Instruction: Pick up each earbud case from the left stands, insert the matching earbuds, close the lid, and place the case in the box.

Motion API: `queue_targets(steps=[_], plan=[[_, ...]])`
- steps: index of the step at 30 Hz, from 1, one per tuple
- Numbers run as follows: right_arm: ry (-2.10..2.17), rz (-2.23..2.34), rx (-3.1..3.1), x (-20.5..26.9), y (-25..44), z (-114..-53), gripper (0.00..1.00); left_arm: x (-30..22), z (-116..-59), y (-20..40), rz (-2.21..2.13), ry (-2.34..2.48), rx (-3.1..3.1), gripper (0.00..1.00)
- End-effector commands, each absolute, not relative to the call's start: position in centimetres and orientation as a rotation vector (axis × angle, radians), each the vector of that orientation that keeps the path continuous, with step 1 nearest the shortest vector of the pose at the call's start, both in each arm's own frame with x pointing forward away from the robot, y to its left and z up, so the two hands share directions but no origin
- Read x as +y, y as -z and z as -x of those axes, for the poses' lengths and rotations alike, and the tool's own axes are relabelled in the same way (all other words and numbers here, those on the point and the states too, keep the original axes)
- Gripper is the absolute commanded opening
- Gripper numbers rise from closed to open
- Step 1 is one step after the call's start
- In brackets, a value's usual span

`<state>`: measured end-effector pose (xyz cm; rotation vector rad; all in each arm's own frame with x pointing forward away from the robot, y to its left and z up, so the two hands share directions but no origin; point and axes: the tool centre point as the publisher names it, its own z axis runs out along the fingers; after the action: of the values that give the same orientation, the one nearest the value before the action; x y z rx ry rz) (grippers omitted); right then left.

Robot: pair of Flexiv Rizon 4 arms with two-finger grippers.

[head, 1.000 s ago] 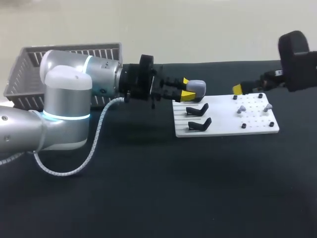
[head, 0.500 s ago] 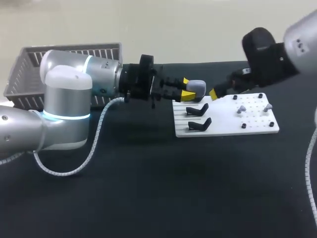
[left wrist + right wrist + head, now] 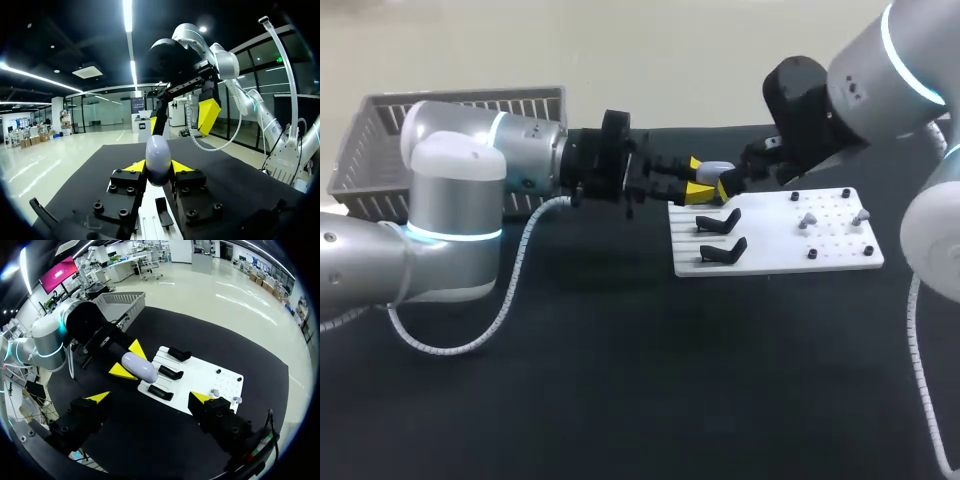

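The small grey earbud (image 3: 860, 216) stands raised in line with black pegs (image 3: 868, 250). I expect a hidden peg to stay on the board when I lift the earbud.
A pale grey earbud case (image 3: 716, 172) is held above the far left corner of the white board (image 3: 840, 255). My left gripper (image 3: 697, 182) is shut on it. In the left wrist view the case (image 3: 158, 159) stands upright between the yellow tips, lid closed. My right gripper (image 3: 738, 180) sits just right of the case with its fingers wide open. Seen from the right wrist, the case (image 3: 139, 367) lies ahead of my open right gripper (image 3: 150, 397). Two small grey earbuds (image 3: 808, 218) rest on the board's right half.
Black stands (image 3: 719, 221) sit on the board's left half, with small black pegs (image 3: 812, 254) among the holes on its right half. A grey slatted basket (image 3: 380, 160) stands at the far left behind my left arm.
My right arm has swung in from the far right edge to just beside the held case. The left arm and the case have stayed still.
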<state>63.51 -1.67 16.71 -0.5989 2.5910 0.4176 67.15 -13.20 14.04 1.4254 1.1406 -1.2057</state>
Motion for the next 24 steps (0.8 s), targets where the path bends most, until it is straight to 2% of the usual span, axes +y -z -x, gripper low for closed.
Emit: queue_targets(steps=[1, 24], plan=[[-0.377, 0.581, 2.593, -1.2, -16.3, -64.0, 1.0, -13.2, -67.2, -13.9, -1.423, 1.205, 1.137, 0.0], [-0.362, 0.528, 2.595, -1.8, -15.7, -66.1, 1.0, -13.2, -67.2, -13.9, -1.423, 1.205, 1.137, 0.0]])
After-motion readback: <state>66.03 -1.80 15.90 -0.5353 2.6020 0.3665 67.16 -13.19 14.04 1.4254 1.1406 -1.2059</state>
